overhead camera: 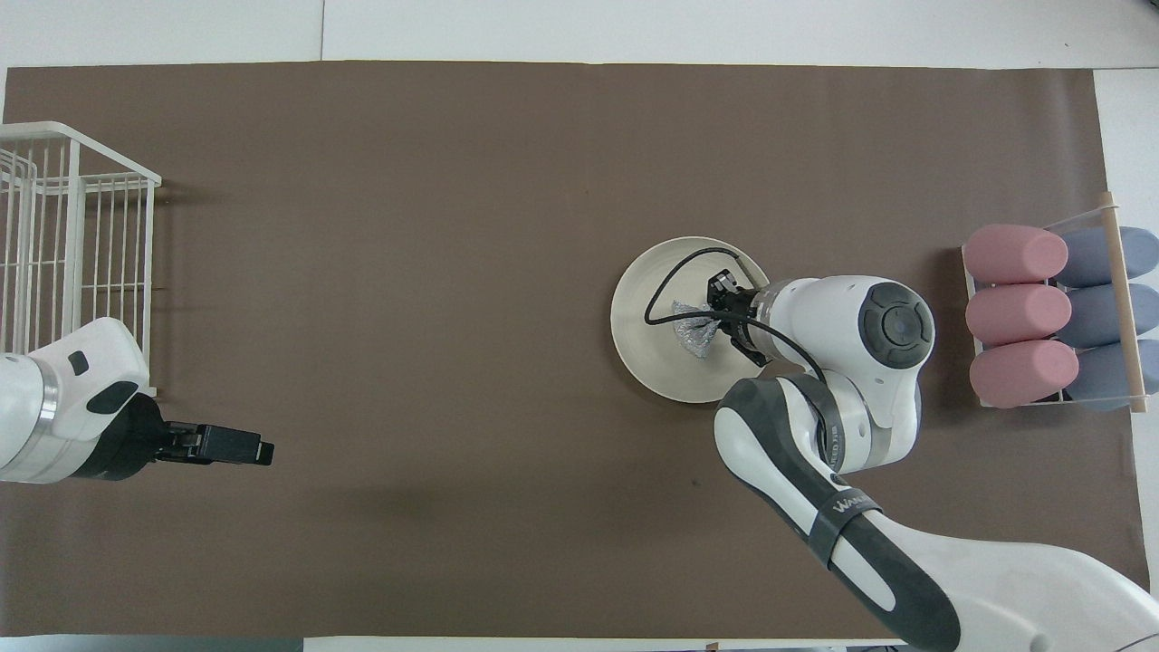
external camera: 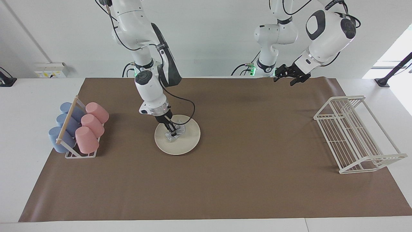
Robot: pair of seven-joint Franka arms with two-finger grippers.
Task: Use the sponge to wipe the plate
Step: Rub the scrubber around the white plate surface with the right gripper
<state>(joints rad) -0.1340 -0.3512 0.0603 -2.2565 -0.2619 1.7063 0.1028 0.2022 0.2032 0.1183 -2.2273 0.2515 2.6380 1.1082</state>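
Note:
The crinkled end (overhead camera: 696, 344) flares out beyond my right gripper, so the silvery sponge (overhead camera: 694, 327) will stay spread and puffed when I carry it to the rack.
The cream-white plate (external camera: 188, 145) (overhead camera: 647, 358) lies on the brown mat toward the right arm's end of the table. The silvery crinkled sponge (external camera: 176, 132) (overhead camera: 691, 331) rests on the middle of the plate. My right gripper (external camera: 171, 130) (overhead camera: 717, 317) is shut on the sponge and presses it down onto the plate, its cable looping over the plate. My left gripper (external camera: 291, 78) (overhead camera: 237, 447) hangs open and holds nothing, raised over the mat's edge near its own base, well away from the plate.
A holder with several pink and blue cups (external camera: 84, 127) (overhead camera: 1019, 312) stands beside the plate at the right arm's end. A white wire rack (external camera: 354, 135) (overhead camera: 63, 235) stands at the left arm's end. Brown mat (external camera: 225, 180) covers the table.

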